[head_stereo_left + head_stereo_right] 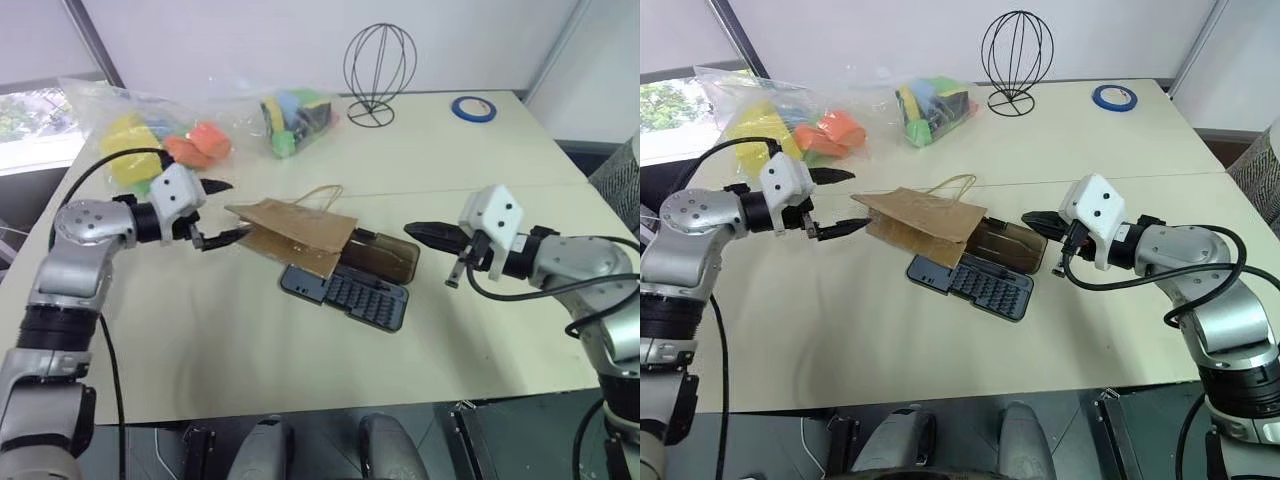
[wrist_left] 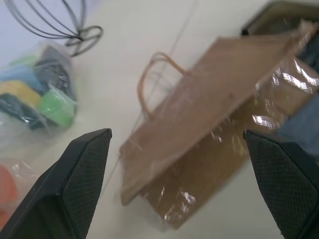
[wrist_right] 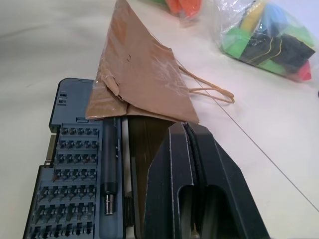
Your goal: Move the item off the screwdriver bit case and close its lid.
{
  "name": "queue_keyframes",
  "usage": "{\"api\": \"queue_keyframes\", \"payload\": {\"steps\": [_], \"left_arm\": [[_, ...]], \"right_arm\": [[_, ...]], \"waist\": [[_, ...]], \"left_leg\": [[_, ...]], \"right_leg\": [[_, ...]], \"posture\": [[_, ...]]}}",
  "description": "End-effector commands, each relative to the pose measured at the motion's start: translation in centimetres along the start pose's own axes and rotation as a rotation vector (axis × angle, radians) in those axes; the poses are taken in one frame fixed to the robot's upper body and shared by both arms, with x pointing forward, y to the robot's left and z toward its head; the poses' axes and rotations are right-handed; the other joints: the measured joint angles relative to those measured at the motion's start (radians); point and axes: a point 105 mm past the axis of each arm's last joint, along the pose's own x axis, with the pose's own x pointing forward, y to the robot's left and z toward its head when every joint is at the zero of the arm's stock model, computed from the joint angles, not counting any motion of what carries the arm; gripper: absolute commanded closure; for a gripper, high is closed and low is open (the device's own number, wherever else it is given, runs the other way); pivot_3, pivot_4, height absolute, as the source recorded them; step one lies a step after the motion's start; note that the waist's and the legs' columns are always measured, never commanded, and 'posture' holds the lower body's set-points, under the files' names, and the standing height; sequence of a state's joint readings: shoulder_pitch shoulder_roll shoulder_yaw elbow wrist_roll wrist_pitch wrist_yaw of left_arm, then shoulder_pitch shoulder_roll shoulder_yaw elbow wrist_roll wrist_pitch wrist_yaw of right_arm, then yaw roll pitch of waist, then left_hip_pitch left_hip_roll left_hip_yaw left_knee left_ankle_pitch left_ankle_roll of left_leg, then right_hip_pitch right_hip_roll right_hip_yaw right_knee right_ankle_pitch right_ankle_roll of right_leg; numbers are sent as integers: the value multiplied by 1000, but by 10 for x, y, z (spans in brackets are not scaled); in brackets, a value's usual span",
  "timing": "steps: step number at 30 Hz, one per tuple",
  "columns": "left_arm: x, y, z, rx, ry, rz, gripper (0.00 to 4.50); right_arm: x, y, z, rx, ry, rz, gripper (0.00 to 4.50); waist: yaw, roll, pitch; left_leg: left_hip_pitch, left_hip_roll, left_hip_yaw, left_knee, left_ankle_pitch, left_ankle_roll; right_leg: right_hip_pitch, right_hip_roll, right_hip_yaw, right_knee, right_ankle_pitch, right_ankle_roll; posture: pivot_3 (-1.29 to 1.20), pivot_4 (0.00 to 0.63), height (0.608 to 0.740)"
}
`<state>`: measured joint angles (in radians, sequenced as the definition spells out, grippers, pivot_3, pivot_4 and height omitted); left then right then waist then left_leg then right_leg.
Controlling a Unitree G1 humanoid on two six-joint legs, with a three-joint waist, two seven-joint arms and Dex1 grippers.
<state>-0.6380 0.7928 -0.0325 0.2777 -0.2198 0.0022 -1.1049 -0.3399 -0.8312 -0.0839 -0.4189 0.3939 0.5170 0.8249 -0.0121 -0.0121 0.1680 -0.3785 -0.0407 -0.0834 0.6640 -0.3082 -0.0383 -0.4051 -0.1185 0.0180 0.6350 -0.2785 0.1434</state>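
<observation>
The brown paper bag [image 1: 298, 228] has its loop handle [image 1: 325, 188] clear of the lid. So the bag should come free when I lift it, and the case should stay behind on the table, still open.
The item, a creased brown paper bag [image 1: 295, 232] with loop handles, lies across the left end of the open screwdriver bit case, covering part of the dark tray [image 1: 365, 298] and the smoky brown lid [image 1: 388, 256]. My left gripper [image 1: 225, 212] is open, with one finger on each side of the bag's left edge; the left wrist view shows the bag [image 2: 199, 144] between the spread fingers [image 2: 75, 189]. My right gripper [image 1: 425, 233] is shut on nothing and points at the lid's right end from a short way off. The right wrist view shows rows of bits in the tray [image 3: 75, 174].
Two clear bags of colourful foam blocks [image 1: 160, 140] [image 1: 295, 115] lie at the back left. A black wire stand [image 1: 378, 70] and a roll of blue tape [image 1: 472, 108] sit at the back. Bare tabletop [image 1: 200, 340] stretches in front of the case to the near edge.
</observation>
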Motion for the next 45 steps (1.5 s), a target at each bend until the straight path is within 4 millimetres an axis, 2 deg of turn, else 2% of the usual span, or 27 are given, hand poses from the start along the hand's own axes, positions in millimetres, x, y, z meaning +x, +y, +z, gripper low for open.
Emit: {"api": "queue_keyframes", "payload": {"steps": [1, 8, 16, 24, 27, 33, 34, 38, 45], "left_arm": [[3, 10, 6, 122, 5, -15, 90], [27, 16, 5, 289, 15, -58, 90], [47, 10, -10, 323, 62, -143, 90], [64, 14, -16, 304, 87, -109, 90], [69, 9, -24, 259, 103, -115, 877], [71, -2, -38, 154, 122, -146, 3848], [71, -3, -41, 148, 132, -150, 4463], [68, -6, -49, 124, 150, -150, 4463], [53, 1, -57, 80, 154, -48, 4463]], "right_arm": [[-1, 2, 12, -42, -36, -8, 4500], [-1, 1, 12, -40, -37, -25, 4500], [-4, 0, 12, -42, -35, -50, 4500], [-4, 0, 13, -42, -35, -65, 4500], [-4, -1, 13, -44, -34, -74, 4500], [-5, -2, 13, -47, -32, -82, 4500], [-5, -2, 13, -47, -32, -84, 4500], [-5, -3, 13, -46, -33, -85, 4500], [-3, -3, 13, -46, -36, -80, 4500]], "waist": [[-1, 0, 0], [-1, 0, 0], [-5, -1, 0], [-3, -1, 1], [-4, -1, 1], [-5, -2, 1], [-6, -2, 1], [-7, -2, 1], [-10, -2, 1]], "left_leg": [[0, 0, 0, 0, 0, 0], [-2, 0, 0, 1, 0, 0], [-2, 0, 0, 2, 0, 0], [-3, 0, 0, 3, 0, 0], [-4, 0, 0, 3, 0, 0], [-4, 0, 0, 3, 1, -1], [-3, 0, 0, 3, 1, -1], [-3, 0, 0, 3, 0, 0], [-3, 0, 0, 3, 0, 0]], "right_leg": [[0, 0, 0, 0, 0, 0], [0, 0, -2, 0, 0, 0], [-2, 0, -2, 2, 0, 1], [-2, 0, -2, 2, 0, 1], [-2, 0, -2, 3, 1, 1], [-4, 0, -2, 10, 0, 1], [-4, 0, -2, 10, 0, 1], [-4, 0, -2, 11, 0, 1], [-5, 0, -2, 12, 0, 1]], "posture": [[0, 150, 740], [0, 150, 740], [0, 150, 740], [0, 150, 740], [0, 150, 740], [0, 150, 740], [0, 150, 740], [0, 150, 740], [0, 150, 740]]}}
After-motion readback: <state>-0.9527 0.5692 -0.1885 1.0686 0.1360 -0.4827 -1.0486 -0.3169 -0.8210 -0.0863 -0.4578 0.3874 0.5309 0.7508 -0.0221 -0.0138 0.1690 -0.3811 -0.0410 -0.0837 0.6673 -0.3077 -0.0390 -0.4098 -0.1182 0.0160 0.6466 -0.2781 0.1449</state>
